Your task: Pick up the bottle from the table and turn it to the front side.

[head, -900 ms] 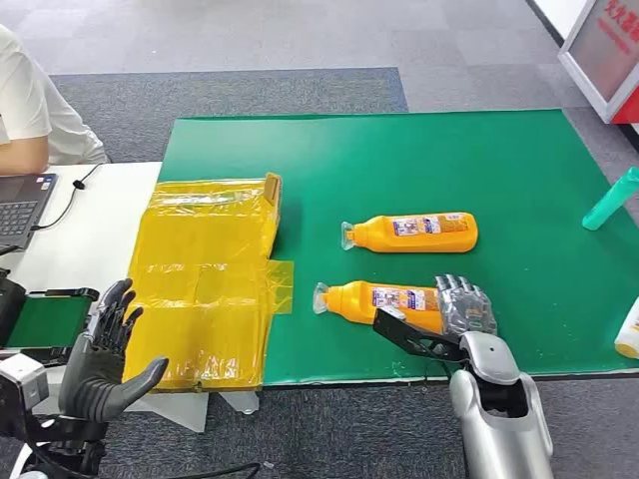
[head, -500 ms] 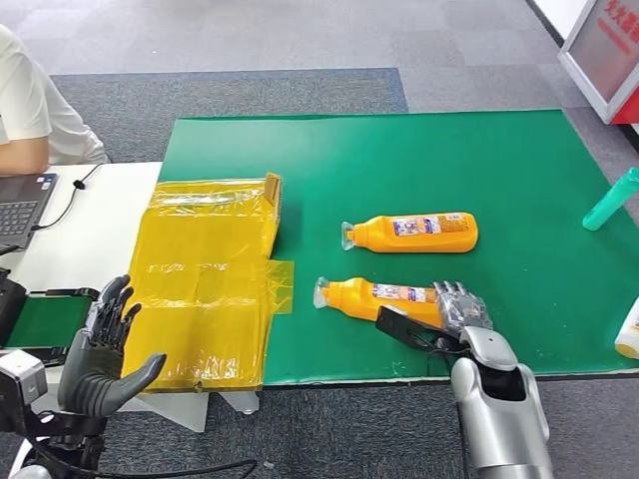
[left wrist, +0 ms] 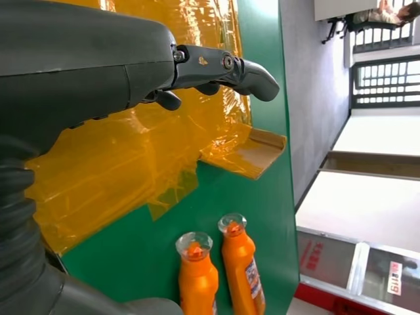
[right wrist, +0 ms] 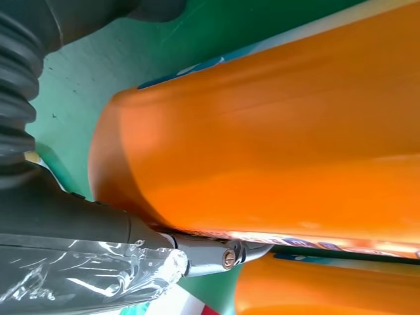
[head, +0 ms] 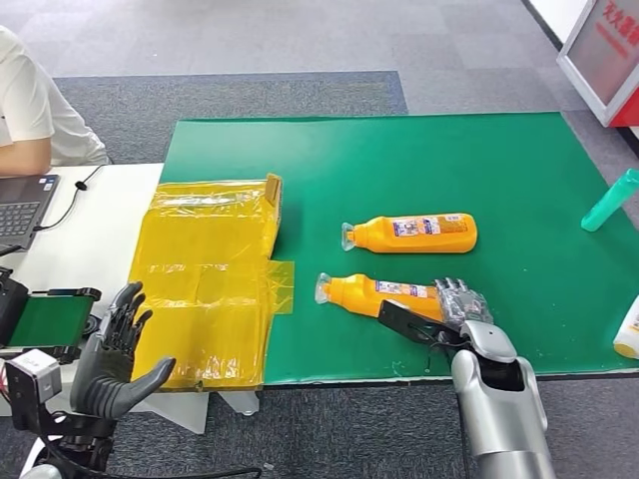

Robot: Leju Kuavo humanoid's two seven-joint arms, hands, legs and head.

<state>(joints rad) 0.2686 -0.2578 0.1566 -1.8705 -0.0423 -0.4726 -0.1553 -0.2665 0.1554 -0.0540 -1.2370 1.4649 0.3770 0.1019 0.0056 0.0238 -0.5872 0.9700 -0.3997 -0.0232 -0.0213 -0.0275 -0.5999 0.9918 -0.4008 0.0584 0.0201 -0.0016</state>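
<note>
I expect a larger front label to be hiding underneath when I turn the near bottle (head: 357, 293), because it shows a narrow label of small panels (head: 405, 289).
Two orange bottles lie on their sides on the green mat (head: 467, 150). The far bottle (head: 412, 233) lies untouched with its label up. My right hand (head: 455, 311) rests open around the base end of the near bottle (head: 376, 295), fingers over it and thumb along its near side. In the right wrist view the near bottle (right wrist: 277, 131) sits close against the hand, a finger (right wrist: 212, 252) pressed to its side. My left hand (head: 113, 354) hovers open at the lower left, by the yellow box's near corner. The left wrist view shows the near bottle (left wrist: 197, 279) and the far bottle (left wrist: 243, 269) cap-first.
A cardboard box wrapped in yellow tape covers the mat's left edge and part of the white table (head: 90, 239). A teal bottle (head: 609, 200) and a white bottle (head: 628, 334) lie at the right. A person (head: 30, 110) sits by a laptop (head: 23, 205) at the left.
My right hand has drawn closer around the near bottle's base, and the bottle's cap end has shifted slightly away from me. My left hand has drifted a little to the right.
</note>
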